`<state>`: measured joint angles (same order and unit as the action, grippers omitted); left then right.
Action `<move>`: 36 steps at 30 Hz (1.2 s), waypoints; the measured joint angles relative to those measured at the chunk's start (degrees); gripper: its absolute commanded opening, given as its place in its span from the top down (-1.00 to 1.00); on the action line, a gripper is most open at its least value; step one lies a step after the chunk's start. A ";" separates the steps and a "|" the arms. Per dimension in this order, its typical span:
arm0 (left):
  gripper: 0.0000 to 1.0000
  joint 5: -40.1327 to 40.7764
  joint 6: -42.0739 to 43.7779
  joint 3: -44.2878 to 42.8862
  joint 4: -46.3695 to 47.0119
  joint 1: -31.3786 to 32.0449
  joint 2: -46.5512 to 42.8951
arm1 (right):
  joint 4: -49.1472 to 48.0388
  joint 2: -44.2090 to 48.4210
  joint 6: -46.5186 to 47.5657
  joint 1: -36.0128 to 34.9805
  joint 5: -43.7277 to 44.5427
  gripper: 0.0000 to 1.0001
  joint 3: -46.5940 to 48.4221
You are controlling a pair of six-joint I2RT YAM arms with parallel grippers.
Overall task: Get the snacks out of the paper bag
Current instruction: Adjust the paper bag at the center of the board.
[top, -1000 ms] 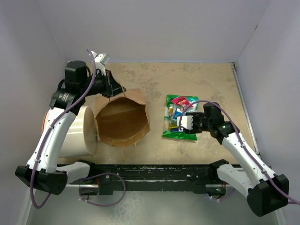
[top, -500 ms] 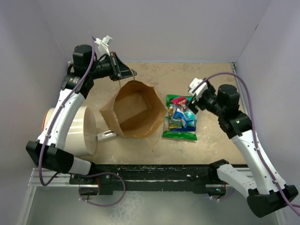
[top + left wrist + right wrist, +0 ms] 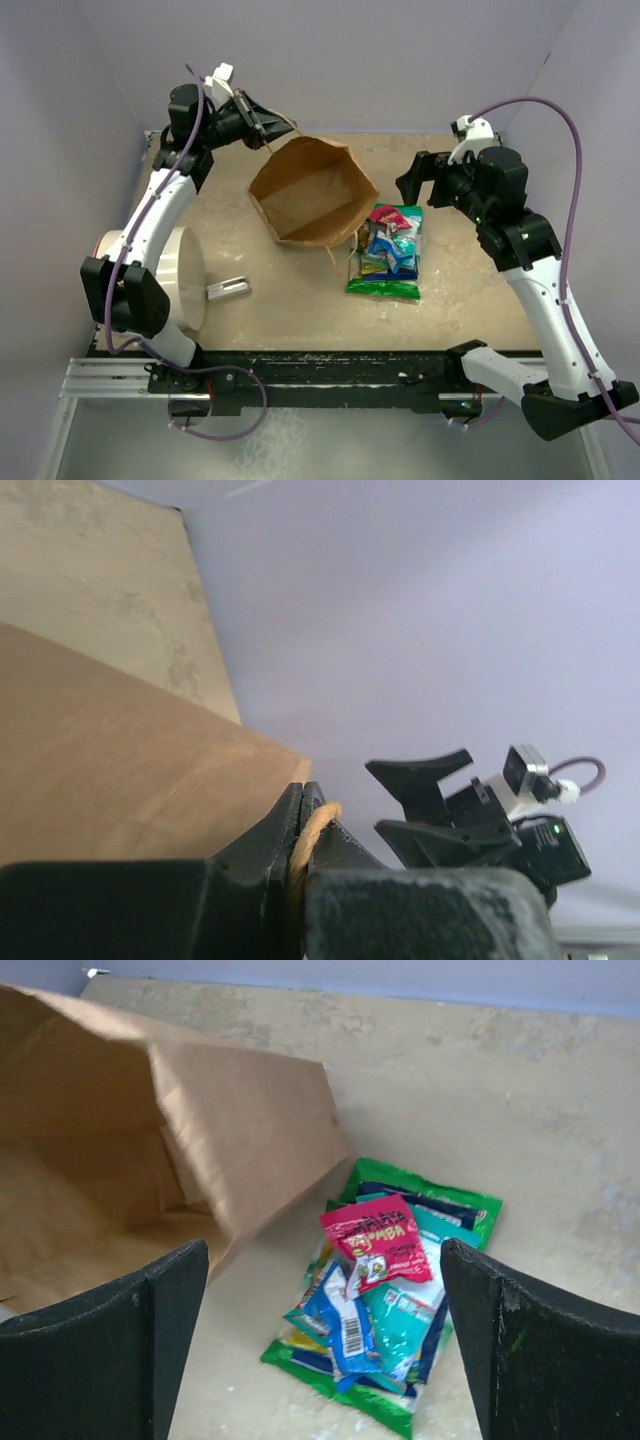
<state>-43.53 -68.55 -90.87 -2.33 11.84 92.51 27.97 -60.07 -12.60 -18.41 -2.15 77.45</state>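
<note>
My left gripper has the empty paper bag hanging at a tilt with its edge (image 3: 355,226) next to the snacks, so it should set the bag upright clear of the snacks (image 3: 259,240) before opening.
The brown paper bag (image 3: 312,195) hangs tilted above the table, mouth toward the camera, and its inside looks empty. My left gripper (image 3: 266,130) is shut on its twisted paper handle (image 3: 312,830), with the bag's side (image 3: 110,770) just below the left gripper (image 3: 303,792). The snacks (image 3: 386,254) lie in a pile on the table right of the bag: a large green packet under smaller red, blue and teal ones (image 3: 385,1295). My right gripper (image 3: 420,182) hovers open above and behind the pile; in its wrist view the right gripper (image 3: 322,1252) holds nothing.
A large white cylinder (image 3: 168,285) lies at the left. A small white-grey bar (image 3: 228,289) rests beside it on the table. Lilac walls close in the left, back and right. The bag's lower edge (image 3: 250,1210) hangs close to the snack pile.
My left gripper lifted the bag by its handle up and toward the back right, uncovering the white-grey bar. My right gripper opened wide and rose away from the snack pile.
</note>
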 measured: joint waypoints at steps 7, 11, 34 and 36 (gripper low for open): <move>0.91 3.72 -0.90 1.07 -0.83 -5.92 1.79 | 5.01 -0.22 -8.04 0.07 -0.59 -0.99 4.48; 0.63 5.40 -0.66 -1.36 -3.69 -9.25 5.60 | 5.90 1.01 -10.97 0.07 -0.59 -0.99 5.18; -0.98 26.86 19.96 -17.46 -35.80 -13.70 1.97 | 15.74 -1.25 -13.03 0.07 0.44 -0.99 14.36; -0.98 30.64 21.73 -17.42 -38.69 -13.64 -0.48 | 16.59 -1.60 -13.03 0.07 1.14 -0.99 14.53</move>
<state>-12.88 -46.83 -108.29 -41.01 -1.80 92.03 44.56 -61.67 -25.63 -18.35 -1.02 91.98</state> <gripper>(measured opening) 0.989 0.994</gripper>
